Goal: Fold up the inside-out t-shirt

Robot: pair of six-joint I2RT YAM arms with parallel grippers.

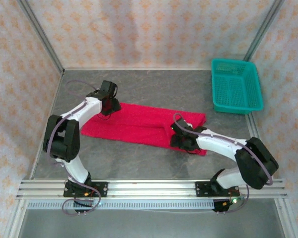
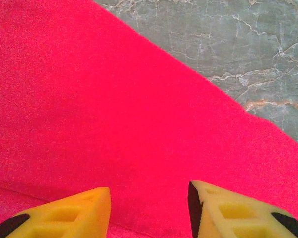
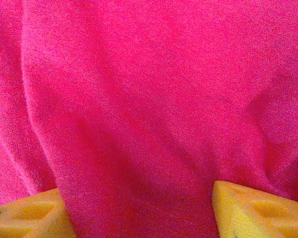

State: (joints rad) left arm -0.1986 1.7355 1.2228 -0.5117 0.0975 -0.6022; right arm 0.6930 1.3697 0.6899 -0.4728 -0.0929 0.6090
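My left gripper should move away before my right gripper brings the t-shirt's other end [image 1: 198, 119] over, because my left gripper is hovering above the t-shirt half [image 1: 120, 118] where the fold must land.
The inside-out t-shirt [image 1: 139, 124] lies as a long bright red strip across the middle of the grey table, running from far left to near right. My left gripper [image 1: 108, 106] hovers over its left end, close to the far edge of the cloth. In the left wrist view the yellow fingers [image 2: 79, 213] stand apart above flat red fabric [image 2: 114, 109], holding nothing. Over the shirt's right end sits my right gripper [image 1: 181, 139]. Its fingers [image 3: 253, 213] are spread wide, with softly creased cloth [image 3: 149, 99] beneath and between them.
A teal plastic basket [image 1: 237, 87] stands at the back right of the table. Bare grey marbled tabletop [image 2: 248, 54] shows beyond the shirt's far edge. Patterned walls close in the back and both sides, and an aluminium rail [image 1: 149, 188] runs along the near edge.
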